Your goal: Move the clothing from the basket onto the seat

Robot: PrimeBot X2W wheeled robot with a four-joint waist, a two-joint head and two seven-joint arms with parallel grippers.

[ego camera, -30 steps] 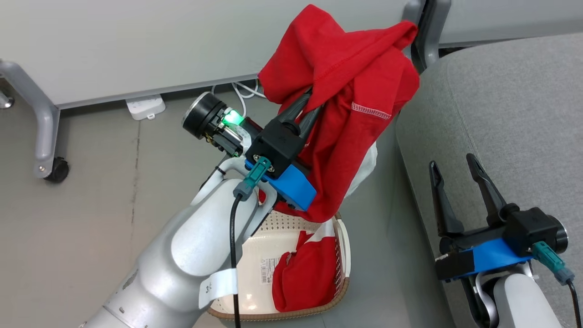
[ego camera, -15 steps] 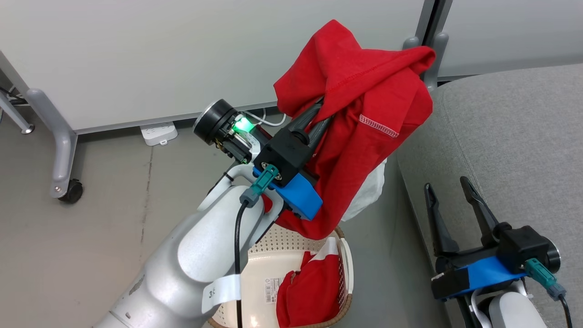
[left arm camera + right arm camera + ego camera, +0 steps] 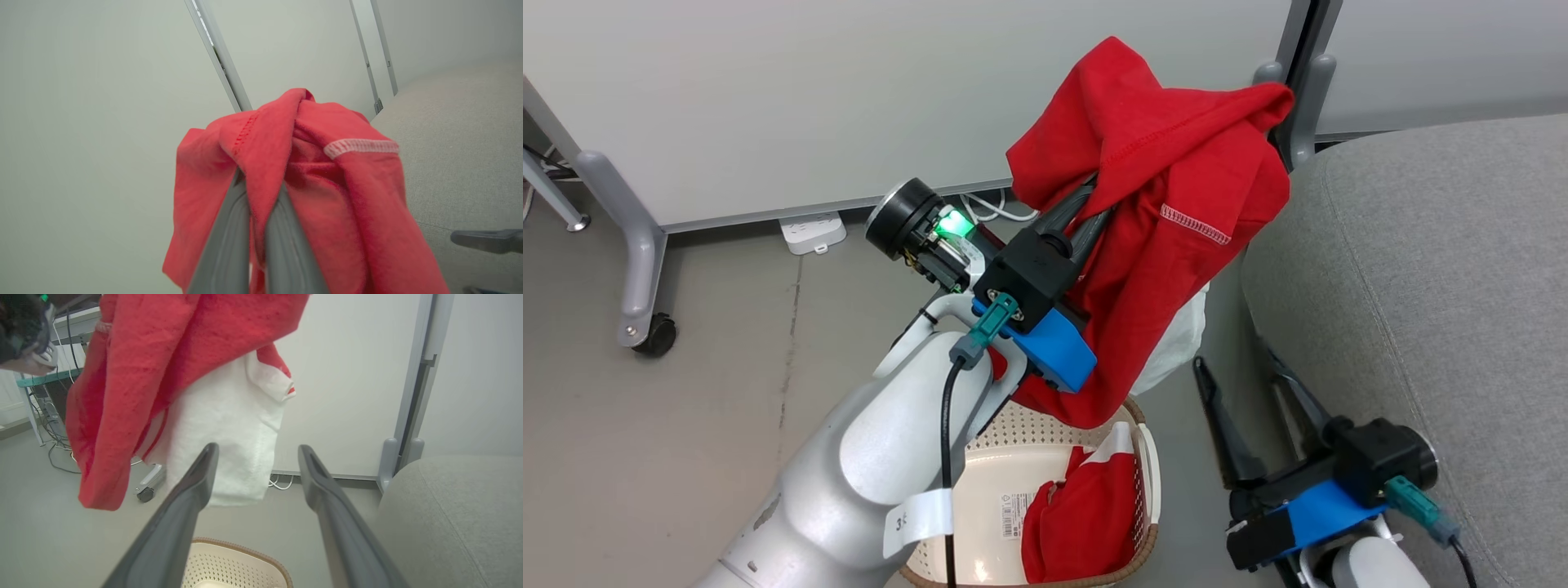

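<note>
The white panel (image 3: 1176, 341) hangs loosely below the red folds, so I expect it to drag behind and spread out over the seat when I carry the red garment (image 3: 1165, 186).
A red garment of the clothing (image 3: 1176, 163) hangs in the air above the basket, with my left gripper (image 3: 1090, 192) shut on a fold of it. In the left wrist view the cloth (image 3: 327, 171) drapes over both fingers of the left gripper (image 3: 259, 183). Its white panel (image 3: 229, 428) dangles below. A second red garment (image 3: 1086, 523) lies in the cream basket (image 3: 1147, 465) on the floor. My right gripper (image 3: 1233, 359) is open and holds nothing, low between the basket and the grey seat (image 3: 1437, 269), fingers pointing at the hanging cloth. The right wrist view shows the basket rim (image 3: 245, 543) below the right gripper (image 3: 257, 448).
White partition panels stand behind, on grey legs with a castor (image 3: 654, 335). A white power strip (image 3: 809, 233) and cables lie at the wall's foot. The seat's rounded edge (image 3: 449, 506) is just right of the right gripper. Bare floor lies to the left.
The head camera has shifted. My right gripper has moved left, off the seat's edge and towards the basket. The left gripper still holds the red garment in about the same place.
</note>
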